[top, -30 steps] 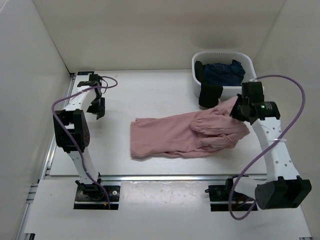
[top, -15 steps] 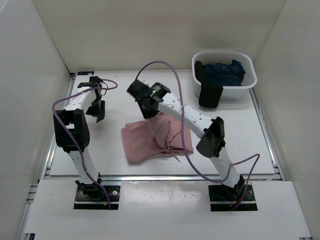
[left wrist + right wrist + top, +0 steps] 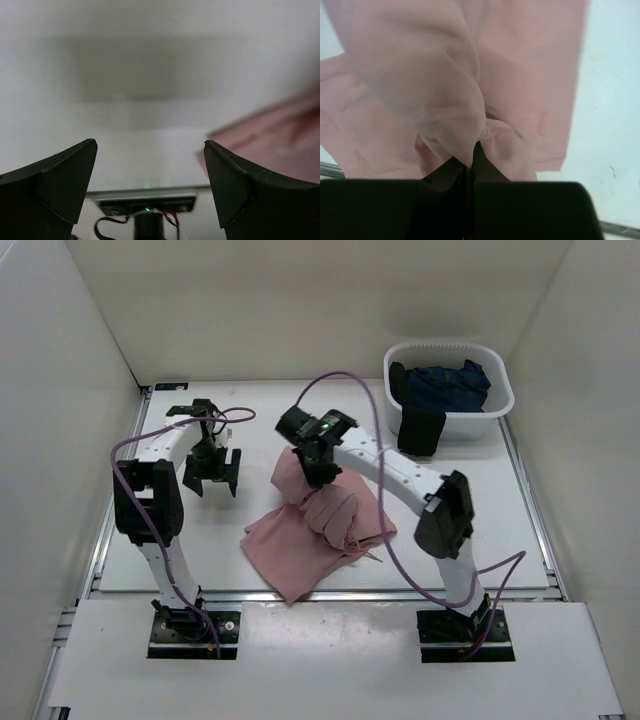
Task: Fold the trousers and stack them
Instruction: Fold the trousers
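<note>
The trousers point(image 3: 333, 512) lie bunched under where my right gripper holds them, so I should grip their loose left end with my open left gripper and pull them flat.
The dusty-pink trousers point(image 3: 310, 535) lie bunched in the middle of the table, with one part lifted. My right gripper point(image 3: 305, 472) is shut on a fold of that lifted fabric; in the right wrist view the cloth point(image 3: 420, 75) hangs from the closed fingertips point(image 3: 470, 159). My left gripper point(image 3: 212, 478) is open and empty, hovering over bare table just left of the trousers. In the left wrist view a pink edge of the trousers point(image 3: 280, 135) shows at the right, beyond the open fingers.
A white basket point(image 3: 497, 410) holding a dark navy garment point(image 3: 445, 385) stands at the back right, with a dark piece hanging over its front wall. White walls close the table on three sides. A metal rail point(image 3: 320, 592) runs along the front edge.
My right gripper has carried the trousers' end from the right side across to the middle, bunching the cloth. My left gripper has moved right and nearer to the trousers.
</note>
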`<action>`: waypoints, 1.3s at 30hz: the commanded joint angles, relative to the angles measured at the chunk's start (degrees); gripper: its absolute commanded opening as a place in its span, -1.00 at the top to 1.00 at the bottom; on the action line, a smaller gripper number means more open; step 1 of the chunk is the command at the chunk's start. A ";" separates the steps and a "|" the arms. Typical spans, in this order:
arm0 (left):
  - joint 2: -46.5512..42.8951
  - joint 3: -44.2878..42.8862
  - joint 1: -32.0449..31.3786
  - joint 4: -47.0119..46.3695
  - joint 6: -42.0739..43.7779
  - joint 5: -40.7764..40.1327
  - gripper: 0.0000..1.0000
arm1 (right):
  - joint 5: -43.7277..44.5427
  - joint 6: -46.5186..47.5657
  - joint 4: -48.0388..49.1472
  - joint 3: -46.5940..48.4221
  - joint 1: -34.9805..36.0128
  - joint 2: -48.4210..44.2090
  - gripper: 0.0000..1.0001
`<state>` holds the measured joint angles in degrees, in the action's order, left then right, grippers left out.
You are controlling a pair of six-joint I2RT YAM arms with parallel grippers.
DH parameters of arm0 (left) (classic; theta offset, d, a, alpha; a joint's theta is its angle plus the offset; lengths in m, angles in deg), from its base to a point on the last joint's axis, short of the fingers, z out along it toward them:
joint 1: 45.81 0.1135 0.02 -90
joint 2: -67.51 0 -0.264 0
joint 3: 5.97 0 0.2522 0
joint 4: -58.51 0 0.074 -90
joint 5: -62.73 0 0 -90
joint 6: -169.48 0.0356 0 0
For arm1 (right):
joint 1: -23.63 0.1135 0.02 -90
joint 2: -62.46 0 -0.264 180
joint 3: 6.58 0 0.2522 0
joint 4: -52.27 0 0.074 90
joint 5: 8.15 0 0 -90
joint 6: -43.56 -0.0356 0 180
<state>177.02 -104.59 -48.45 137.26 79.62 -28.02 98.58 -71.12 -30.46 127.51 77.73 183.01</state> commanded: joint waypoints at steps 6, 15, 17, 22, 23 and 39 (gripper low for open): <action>-6.26 4.68 -9.38 3.31 -0.14 20.44 -1.00 | 5.86 -4.75 6.04 -10.29 -10.94 -19.73 1.00; 1.47 7.96 -23.11 -7.77 -0.14 4.51 -1.00 | 7.70 -5.98 5.34 -14.07 -13.15 -23.25 1.00; 6.05 5.94 -22.51 -8.38 -0.14 1.38 -0.73 | 8.40 -5.99 5.95 -14.86 -13.15 -24.14 1.00; 11.42 -0.03 -23.21 -9.01 -0.14 1.37 0.22 | 12.00 -3.27 4.81 -17.41 -13.15 -26.33 1.00; 12.03 -0.91 -23.82 -9.01 -0.14 1.37 0.71 | 12.53 -2.30 4.81 -17.41 -13.15 -26.94 1.00; 32.95 -39.51 -23.29 -2.68 -0.14 -9.79 0.72 | 11.57 17.57 11.66 -11.00 -4.89 -20.90 1.00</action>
<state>207.53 -142.47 -72.14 136.91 79.33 -33.94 111.45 -56.68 -22.39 113.35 71.15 158.70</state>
